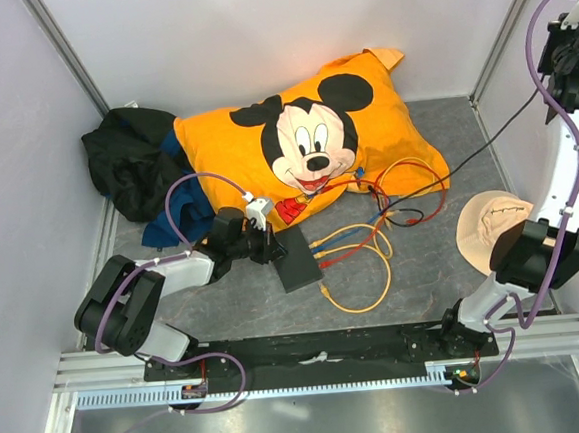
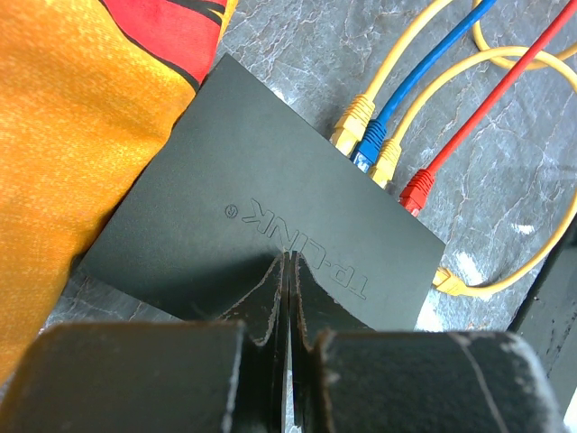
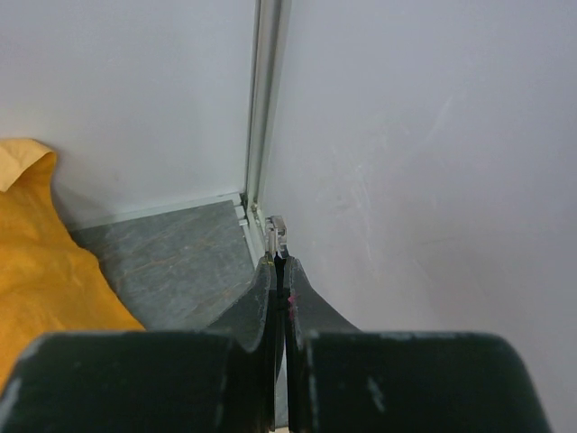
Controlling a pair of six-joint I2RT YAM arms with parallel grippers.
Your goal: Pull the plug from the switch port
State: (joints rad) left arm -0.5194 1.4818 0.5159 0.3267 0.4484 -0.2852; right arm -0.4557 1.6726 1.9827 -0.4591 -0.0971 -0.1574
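Note:
My right gripper carries on moving the clear plug (image 3: 275, 236), which is well away from the switch, toward the open floor (image 1: 453, 128) next to the pillow and lets go of the plug there.
The switch (image 1: 298, 258) is a flat black box lying beside the orange pillow; in the left wrist view the switch (image 2: 252, 207) fills the middle. Two yellow plugs, a blue plug (image 2: 365, 153) and a red plug (image 2: 416, 189) sit in its port row. My left gripper (image 2: 288, 262) is shut, its tips down on the switch's top; from above the left gripper (image 1: 270, 244) is at the switch's left end. My right gripper (image 3: 278, 262) is shut on a small clear plug (image 3: 278, 233), raised by the right wall. A black cable (image 1: 485, 146) runs from it down to the cable heap.
A Mickey Mouse pillow (image 1: 314, 139) lies behind the switch, with black cloth (image 1: 130, 159) and blue cloth (image 1: 184, 220) to its left. Loose yellow, red and blue cable loops (image 1: 358, 261) spread right of the switch. A beige cap (image 1: 491, 226) lies near the right arm. Walls stand close on three sides.

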